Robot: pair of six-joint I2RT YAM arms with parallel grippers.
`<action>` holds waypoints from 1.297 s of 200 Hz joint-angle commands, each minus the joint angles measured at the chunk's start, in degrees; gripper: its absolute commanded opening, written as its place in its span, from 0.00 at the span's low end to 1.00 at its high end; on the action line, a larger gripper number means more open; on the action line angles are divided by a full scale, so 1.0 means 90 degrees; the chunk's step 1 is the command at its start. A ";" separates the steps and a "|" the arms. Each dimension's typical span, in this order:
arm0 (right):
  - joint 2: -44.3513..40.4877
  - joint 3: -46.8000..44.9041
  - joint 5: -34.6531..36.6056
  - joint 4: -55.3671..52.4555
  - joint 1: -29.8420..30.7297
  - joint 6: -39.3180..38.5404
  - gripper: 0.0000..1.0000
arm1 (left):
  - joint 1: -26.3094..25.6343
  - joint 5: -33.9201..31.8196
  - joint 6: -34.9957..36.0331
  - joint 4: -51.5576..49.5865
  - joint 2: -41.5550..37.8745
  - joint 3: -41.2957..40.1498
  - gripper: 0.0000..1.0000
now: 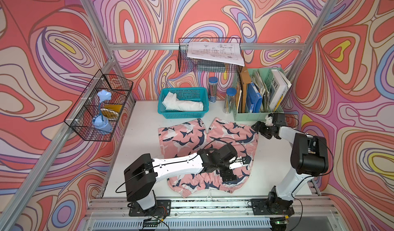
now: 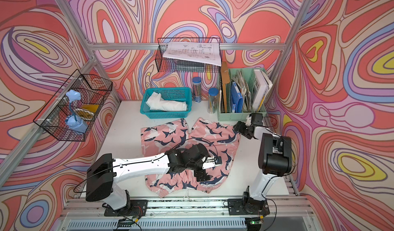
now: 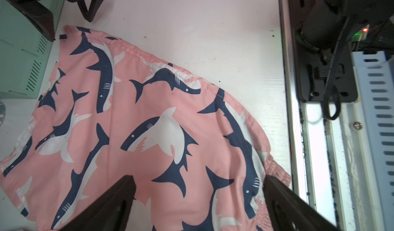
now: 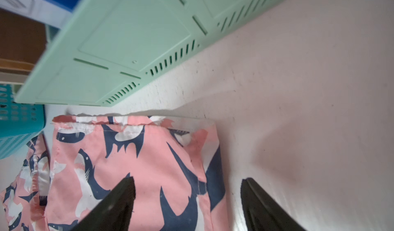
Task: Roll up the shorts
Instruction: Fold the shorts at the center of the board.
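Note:
Flat fabric (image 3: 197,196) inside the shorts' side edge is under my left gripper, so my left gripper should move outward and pinch that edge near the waistband (image 3: 264,148) before folding.
The pink shark-print shorts (image 1: 185,138) (image 2: 166,136) lie flat on the white table, with the legs toward the back and the gathered waistband toward the front edge. My left gripper (image 1: 238,169) (image 2: 210,168) hovers open over the waistband's right part. In the left wrist view, the left gripper (image 3: 198,189) has only flat fabric (image 3: 149,116) between its fingers. My right gripper (image 1: 259,131) (image 2: 242,131) is at the far right leg's outer corner. In the right wrist view, the right gripper (image 4: 187,189) is open, and its jaws straddle the side edge of the shorts (image 4: 128,155).
A teal basket (image 1: 183,113) holding a white cloth stands just behind the shorts. A mint file organizer (image 1: 251,115) (image 4: 128,38) sits close behind my right gripper. Two pencil tubes (image 1: 229,99) stand between them. A metal rail (image 1: 202,204) runs along the front edge.

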 commanded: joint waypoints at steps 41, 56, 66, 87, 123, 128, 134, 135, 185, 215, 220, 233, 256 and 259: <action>0.0251 0.0302 -0.0131 -0.0317 0.0166 -0.0235 0.80 | -0.0202 0.0330 -0.0148 -0.0328 0.0701 0.0263 0.98; 0.0294 0.0368 -0.0057 -0.0427 0.0203 -0.0276 0.80 | -0.0231 0.0290 -0.0089 -0.0403 0.0896 0.0461 0.98; 0.0297 0.0374 -0.0065 -0.0453 0.0208 -0.0276 0.79 | -0.0248 0.0381 -0.0096 -0.0341 0.0952 0.0519 0.99; 0.0306 0.0374 -0.0056 -0.0442 0.0208 -0.0256 0.80 | -0.0288 0.0584 -0.0139 -0.0212 0.1021 0.0562 0.99; 0.0410 0.0340 -0.0014 -0.0381 0.0208 -0.0204 0.80 | -0.0323 0.0964 -0.0148 -0.0877 0.1439 0.1203 0.98; 0.0417 0.0325 -0.0016 -0.0362 0.0208 -0.0191 0.80 | -0.0338 0.0977 -0.0141 -0.0957 0.1501 0.1288 0.98; 0.0429 0.0303 -0.0017 -0.0342 0.0206 -0.0179 0.80 | -0.0371 0.0963 -0.0119 -0.1023 0.1560 0.1346 0.98; 0.0430 0.0301 -0.0022 -0.0339 0.0207 -0.0179 0.80 | -0.0379 0.0970 -0.0113 -0.1027 0.1567 0.1348 0.99; 0.0499 0.0278 -0.0065 -0.0294 0.0204 -0.0135 0.80 | -0.0576 0.0852 -0.0328 -0.0841 0.1727 0.1163 0.99; 0.0521 0.0252 -0.0065 -0.0213 0.0208 -0.0055 0.80 | -0.0641 0.0594 -0.0784 -0.0262 0.1810 0.0841 0.98; 0.0536 0.0227 -0.0082 -0.0177 0.0206 -0.0040 0.80 | -0.0633 0.0537 -0.0841 -0.0070 0.1805 0.0706 0.98; 0.0536 0.0172 -0.0183 -0.0103 0.0209 0.0003 0.80 | -0.0643 0.0295 -0.1001 0.0445 0.1756 0.0365 0.97; 0.0586 0.0199 -0.0307 -0.0134 0.0207 -0.0041 0.77 | -0.0651 -0.0137 -0.1154 0.0889 0.1674 0.0030 0.97; 0.0587 0.0203 -0.0322 -0.0147 0.0201 -0.0050 0.76 | -0.0651 -0.0164 -0.1167 0.0921 0.1667 0.0013 0.97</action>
